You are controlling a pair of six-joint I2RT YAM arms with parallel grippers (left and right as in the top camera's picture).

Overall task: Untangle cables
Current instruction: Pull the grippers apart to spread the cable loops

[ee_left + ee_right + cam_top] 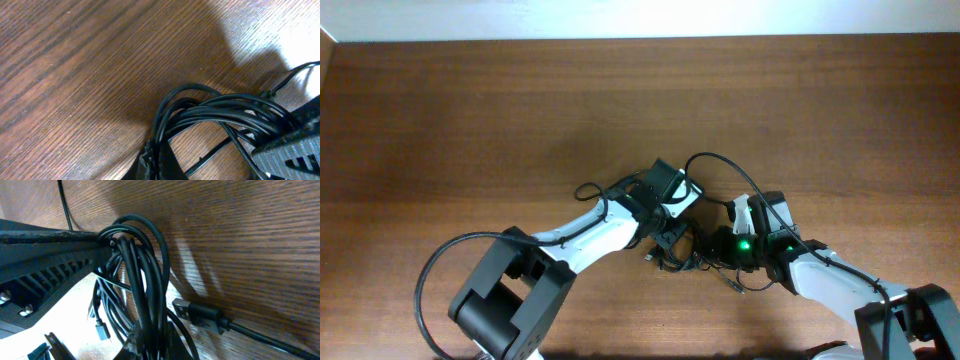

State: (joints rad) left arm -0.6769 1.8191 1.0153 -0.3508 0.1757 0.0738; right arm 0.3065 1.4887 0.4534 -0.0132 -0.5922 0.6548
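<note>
The robot's right gripper is pinching several looped cable pieces (pixel 146 275) together, so it should open and back away while the left gripper pulls the cable heap (pixel 682 248) clear.
The thin black cables (pixel 682 255) lie in a tangled bunch on the wooden table between my two grippers. One strand (pixel 720 165) loops away toward the far side. My left gripper (pixel 667 238) is shut on strands at the left end of the bunch; in the left wrist view its fingertips (pixel 156 161) pinch the looped cables (pixel 220 112). My right gripper (pixel 708 250) is shut on the bunch from the right; in the right wrist view the cables (pixel 142 280) run down between its fingers (pixel 150 347). A USB plug (pixel 191 311) lies on the wood beside them.
The wooden table (pixel 470 120) stretches to the left and far side. The left gripper's black body (pixel 45 255) crosses the right wrist view. The right gripper's ribbed finger (pixel 292 152) shows at the lower right of the left wrist view. A thick arm cable (pixel 430 275) arcs near the left arm's base.
</note>
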